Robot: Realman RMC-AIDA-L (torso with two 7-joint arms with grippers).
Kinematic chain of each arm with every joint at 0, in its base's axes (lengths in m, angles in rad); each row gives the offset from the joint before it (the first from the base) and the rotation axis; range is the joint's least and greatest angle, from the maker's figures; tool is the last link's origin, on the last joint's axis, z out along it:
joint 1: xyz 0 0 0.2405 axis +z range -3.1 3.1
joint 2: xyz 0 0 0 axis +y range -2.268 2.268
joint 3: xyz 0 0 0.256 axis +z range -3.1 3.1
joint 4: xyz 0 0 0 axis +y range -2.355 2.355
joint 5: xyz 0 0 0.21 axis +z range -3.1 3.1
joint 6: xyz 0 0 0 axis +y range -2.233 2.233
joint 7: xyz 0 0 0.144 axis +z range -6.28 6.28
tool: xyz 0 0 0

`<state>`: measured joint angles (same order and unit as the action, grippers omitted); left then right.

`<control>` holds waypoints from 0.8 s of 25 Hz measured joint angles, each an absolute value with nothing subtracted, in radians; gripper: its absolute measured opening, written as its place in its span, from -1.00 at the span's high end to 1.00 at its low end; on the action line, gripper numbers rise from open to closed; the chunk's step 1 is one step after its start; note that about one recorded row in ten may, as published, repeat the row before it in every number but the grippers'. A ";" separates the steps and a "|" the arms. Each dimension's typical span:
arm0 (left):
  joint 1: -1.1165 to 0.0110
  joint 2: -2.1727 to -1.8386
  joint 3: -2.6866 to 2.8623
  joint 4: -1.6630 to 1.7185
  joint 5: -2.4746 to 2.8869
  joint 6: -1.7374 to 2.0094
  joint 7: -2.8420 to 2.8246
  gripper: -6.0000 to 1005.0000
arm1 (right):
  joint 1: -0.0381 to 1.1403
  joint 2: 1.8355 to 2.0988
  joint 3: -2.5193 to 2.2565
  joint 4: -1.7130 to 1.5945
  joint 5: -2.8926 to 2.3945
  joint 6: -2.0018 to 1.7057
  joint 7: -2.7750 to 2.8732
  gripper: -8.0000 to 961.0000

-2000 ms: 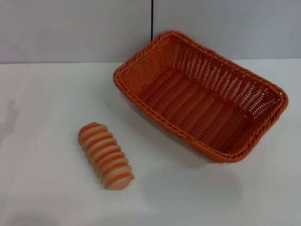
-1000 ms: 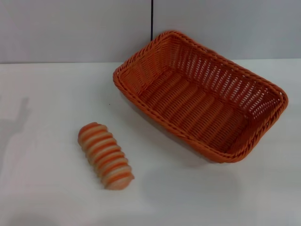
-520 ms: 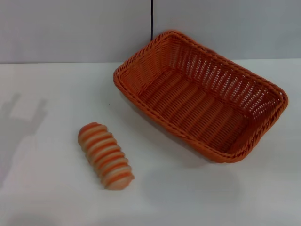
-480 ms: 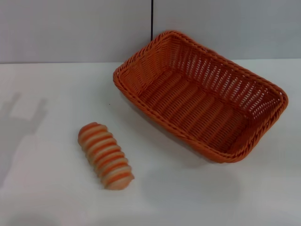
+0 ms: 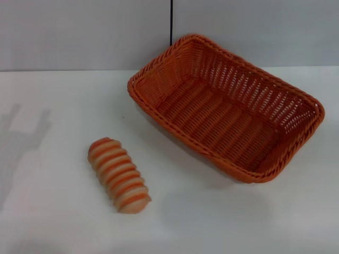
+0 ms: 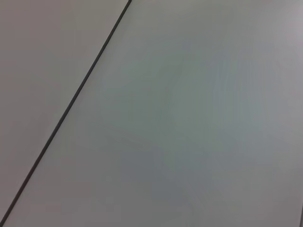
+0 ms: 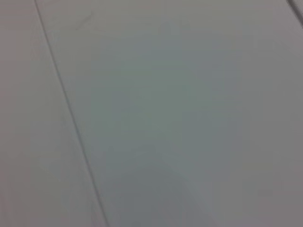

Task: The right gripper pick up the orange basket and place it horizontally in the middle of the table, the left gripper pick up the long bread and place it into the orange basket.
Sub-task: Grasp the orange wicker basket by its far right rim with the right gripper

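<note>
My right gripper should keep moving to the orange basket's rim (image 5: 303, 92) corner (image 5: 317, 104) nearest it until my fingers are on both sides of the basket's rim, because that corner stands clear of the wall.
The orange basket (image 5: 228, 106) rests on the white table (image 5: 53, 222) at the back right in the head view, turned diagonally, with nothing inside it. The long bread (image 5: 118, 174), ribbed in orange and cream, lies on the table in front and to the left of the basket, also at a slant. Neither gripper shows in any view. Only a forked shadow (image 5: 21, 143) falls on the table at the far left. Both wrist views show plain grey panels with a thin dark seam.
A grey wall with a vertical dark seam (image 5: 171, 21) stands behind the table. Bare tabletop stretches left of the bread and along the front.
The forked shadow at the table's left has shifted and grown compared with two seconds ago. Basket and bread have not moved.
</note>
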<state>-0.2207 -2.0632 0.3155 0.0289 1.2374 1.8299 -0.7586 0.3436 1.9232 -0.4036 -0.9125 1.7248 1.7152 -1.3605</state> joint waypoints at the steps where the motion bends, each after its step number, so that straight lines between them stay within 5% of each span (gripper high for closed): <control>1: -0.221 -2.063 0.317 0.028 1.238 1.825 -0.759 -0.69 | 0.344 1.923 -0.404 -0.913 1.725 1.715 -1.361 0.00; 5: -0.226 -2.064 0.322 0.028 1.240 1.816 -0.759 -0.68 | 0.404 1.885 -0.430 -1.066 1.578 1.728 -1.166 -0.36; 14: -0.223 -2.065 0.327 0.023 1.242 1.801 -0.762 -0.68 | 0.533 1.819 -0.612 -1.122 1.285 1.733 -1.035 -0.37; 18: -0.221 -2.065 0.336 0.018 1.244 1.795 -0.765 -0.68 | 0.635 1.815 -0.670 -1.057 1.083 1.735 -1.018 -0.36; 20: -0.220 -2.065 0.339 0.015 1.244 1.793 -0.765 -0.68 | 0.692 1.843 -0.689 -1.022 0.964 1.724 -1.032 -0.36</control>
